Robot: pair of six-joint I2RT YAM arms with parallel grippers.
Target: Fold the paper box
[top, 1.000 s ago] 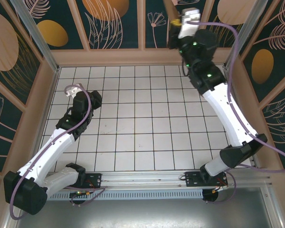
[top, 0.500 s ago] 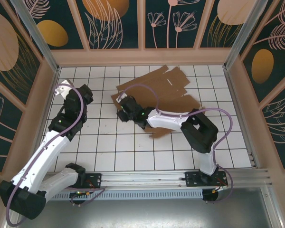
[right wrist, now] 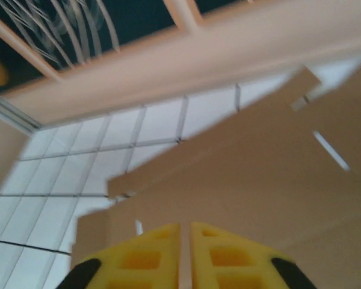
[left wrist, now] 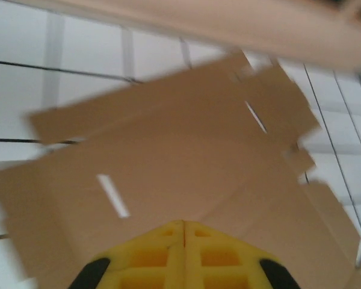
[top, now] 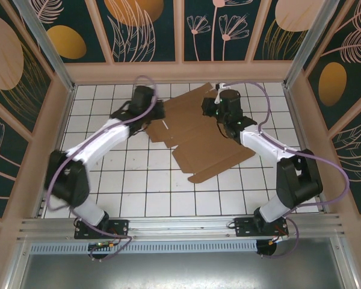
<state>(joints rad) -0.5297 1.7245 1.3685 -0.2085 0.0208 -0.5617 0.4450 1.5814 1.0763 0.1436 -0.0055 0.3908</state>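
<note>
The paper box lies askew, with its long near flap [top: 221, 169] crooked to my arms. I should press its middle [top: 183, 116] with both grippers and turn it square before folding.
The paper box [top: 200, 137] lies flat and unfolded on the white tiled floor toward the back, a brown die-cut sheet with flaps and slots. My left gripper [top: 154, 112] hangs over its left edge, yellow pads pressed together with nothing between them. In the left wrist view the left gripper [left wrist: 184, 222] points across the paper box [left wrist: 186, 150], where a slot shows. My right gripper [top: 210, 109] is over the sheet's back right part. The right gripper [right wrist: 185, 225] is open by a narrow gap above the paper box [right wrist: 259, 180].
A wooden wall rail [top: 180, 71] runs along the back just behind the sheet, and side walls [top: 45, 144] close in left and right. Bare white tiles [top: 168, 192] stretch between the sheet and the arm bases.
Both arms have swung in to the sheet's back part; half a second ago the left arm was at the left edge and the right arm lay across the cardboard. The left gripper has closed.
</note>
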